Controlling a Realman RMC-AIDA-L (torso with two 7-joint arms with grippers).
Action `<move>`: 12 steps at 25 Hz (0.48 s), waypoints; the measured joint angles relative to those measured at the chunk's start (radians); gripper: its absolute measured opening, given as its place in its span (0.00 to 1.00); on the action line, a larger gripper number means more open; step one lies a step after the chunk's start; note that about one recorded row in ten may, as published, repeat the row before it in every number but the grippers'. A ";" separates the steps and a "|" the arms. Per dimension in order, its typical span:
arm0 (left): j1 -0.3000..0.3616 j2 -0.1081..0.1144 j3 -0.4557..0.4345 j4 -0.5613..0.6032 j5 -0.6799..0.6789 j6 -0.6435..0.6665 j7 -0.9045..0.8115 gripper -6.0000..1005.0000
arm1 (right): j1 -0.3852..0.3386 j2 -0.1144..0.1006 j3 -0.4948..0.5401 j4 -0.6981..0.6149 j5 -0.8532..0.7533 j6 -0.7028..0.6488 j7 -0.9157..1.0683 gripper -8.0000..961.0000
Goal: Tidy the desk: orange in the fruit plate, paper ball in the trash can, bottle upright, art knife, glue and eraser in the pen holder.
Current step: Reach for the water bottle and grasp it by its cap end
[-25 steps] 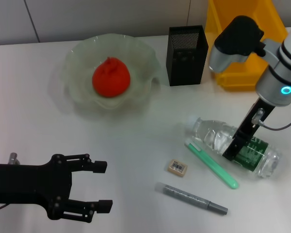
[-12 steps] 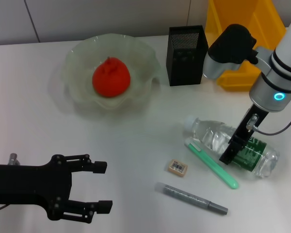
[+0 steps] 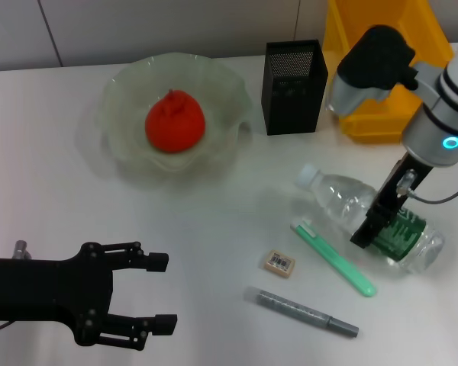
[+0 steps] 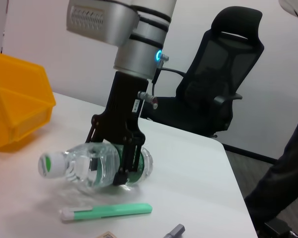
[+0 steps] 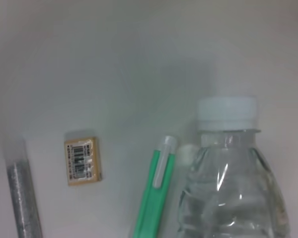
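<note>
The bottle lies on its side and my right gripper holds it by the label [image 3: 402, 235], so I should lift it upright and bring its neck [image 3: 316, 183] to my left gripper.
A clear bottle [image 3: 343, 206] with a green label lies on its side at the table's right, its white cap [image 3: 308, 176] pointing toward the plate. My right gripper [image 3: 375, 226] comes down from above and is shut on the bottle [image 4: 89, 166] near its label; the left wrist view shows its fingers [image 4: 125, 166] straddling it. The orange [image 3: 175, 120] rests in the pale fruit plate [image 3: 122, 84]. The green art knife [image 3: 333, 258], grey glue stick [image 3: 301, 311] and eraser [image 3: 278, 262] lie in front of the bottle. Behind them stands the black mesh pen holder [image 3: 294, 76]. No paper ball shows. My left gripper [image 3: 156, 293] hangs open at the near left.
A yellow bin [image 3: 382, 46] stands at the back right behind my right arm. A black office chair [image 4: 223, 74] is beyond the table's edge in the left wrist view. The right wrist view shows the eraser [image 5: 81, 161], art knife [image 5: 154, 198] and bottle cap [image 5: 227, 114].
The bottle has turned in my right gripper: its cap end has swung farther from me and its body has shifted slightly right. The left arm has not moved.
</note>
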 joint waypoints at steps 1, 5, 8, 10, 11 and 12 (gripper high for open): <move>0.000 0.000 0.000 0.000 -0.001 0.000 0.000 0.79 | -0.007 0.000 0.003 -0.024 0.001 -0.013 -0.002 0.82; -0.001 0.000 0.000 0.000 -0.001 -0.001 0.000 0.79 | -0.045 -0.002 0.009 -0.134 0.029 -0.056 -0.008 0.81; -0.002 0.000 0.000 -0.001 -0.002 -0.001 0.000 0.79 | -0.089 -0.002 0.008 -0.226 0.077 -0.079 -0.033 0.81; -0.003 0.000 0.000 -0.001 -0.004 -0.006 0.001 0.79 | -0.128 -0.002 0.004 -0.304 0.124 -0.089 -0.066 0.80; -0.004 0.000 0.000 -0.001 -0.006 -0.008 0.001 0.79 | -0.170 -0.002 0.001 -0.381 0.186 -0.101 -0.106 0.80; -0.005 0.000 0.000 -0.001 -0.009 -0.012 0.001 0.79 | -0.170 -0.002 0.001 -0.381 0.186 -0.101 -0.106 0.80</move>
